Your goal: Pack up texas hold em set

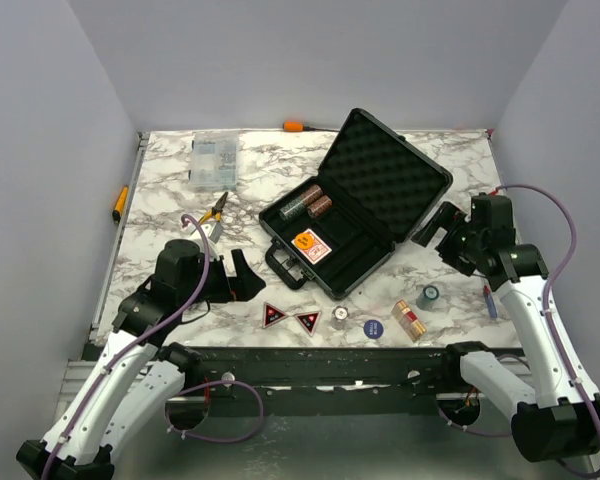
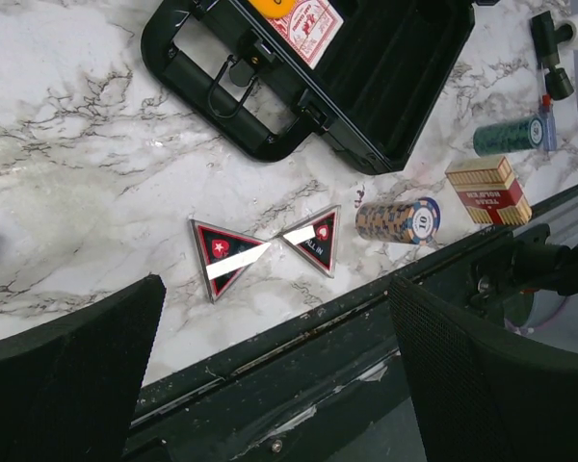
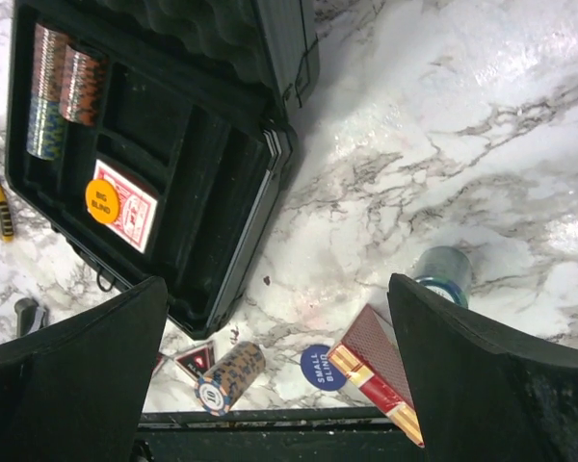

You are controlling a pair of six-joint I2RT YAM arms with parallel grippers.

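The green chip stack stands apart from the red card box [image 1: 410,321], so the robot's open right gripper should continue to go toward the stack [image 1: 427,297] until its fingers are on both sides of it.
The black briefcase [image 1: 365,215] lies open mid-table, with its foam lid raised at the back right. Inside are two chip stacks [image 1: 306,203] and a red card deck [image 1: 311,245] with an orange button on it. Near the front edge lie two red-black triangles [image 1: 274,315] [image 1: 308,320], a chip stack [image 1: 338,318], a blue button [image 1: 373,327], a red card box [image 1: 408,320] and a green chip stack [image 1: 429,296]. My left gripper [image 1: 242,275] is open and empty, left of the case handle. My right gripper [image 1: 430,228] is open and empty, right of the case.
A clear organiser box [image 1: 213,160] stands at the back left, with yellow-handled pliers [image 1: 215,210] in front of it. An orange-handled screwdriver [image 1: 298,126] lies at the back edge. A yellow tool [image 1: 120,203] sits at the left edge. Grey walls enclose the table.
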